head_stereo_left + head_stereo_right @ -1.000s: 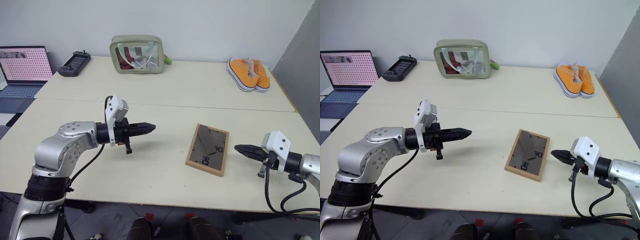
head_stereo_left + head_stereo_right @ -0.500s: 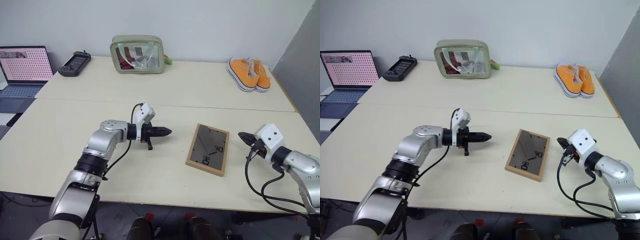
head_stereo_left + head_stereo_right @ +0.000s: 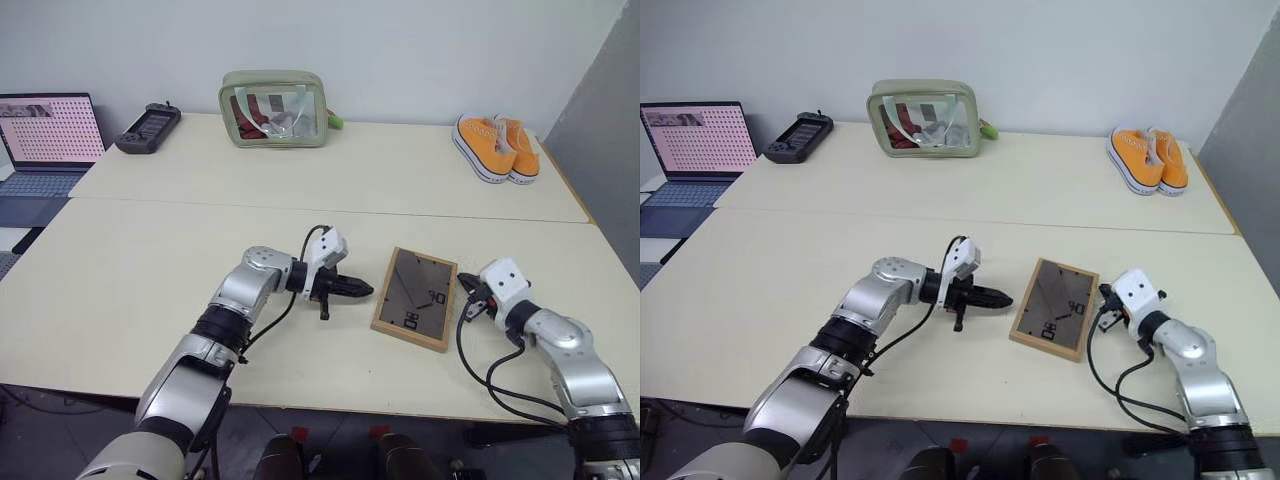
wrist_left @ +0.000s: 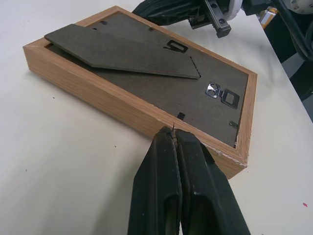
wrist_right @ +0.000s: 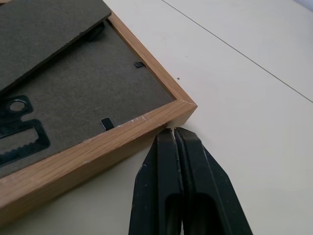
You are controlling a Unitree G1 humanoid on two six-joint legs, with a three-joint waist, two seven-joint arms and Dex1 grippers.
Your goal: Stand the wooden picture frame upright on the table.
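Note:
My right gripper's fingers are at the wooden frame's far corner (image 3: 456, 263). I should slide them toward its long side's middle (image 3: 452, 306) and push the frame to my left gripper.
The wooden picture frame (image 3: 415, 298) lies flat on the table (image 3: 130, 260), dark grey back and folded prop facing up. My left gripper (image 3: 366, 291) is shut and empty, its tip just short of the frame's left long side; the left wrist view shows the fingertips (image 4: 166, 139) right at the wooden edge (image 4: 122, 105). My right gripper (image 3: 465, 284) is also shut and empty, pointing at the frame's right side near its far corner. In the right wrist view its fingertips (image 5: 166, 137) sit at that corner (image 5: 183, 108); I cannot tell if either gripper touches the frame.
At the back of the table stand a green pouch (image 3: 274, 108), a black controller (image 3: 148, 126) and a pair of orange shoes (image 3: 497, 147). A laptop (image 3: 45, 135) sits off the far left. A thin seam (image 3: 200, 204) crosses the tabletop.
Both arms have closed in on the frame. The left gripper moved right and down to its left edge; the right gripper moved down and left to its right edge. The frame has not moved.

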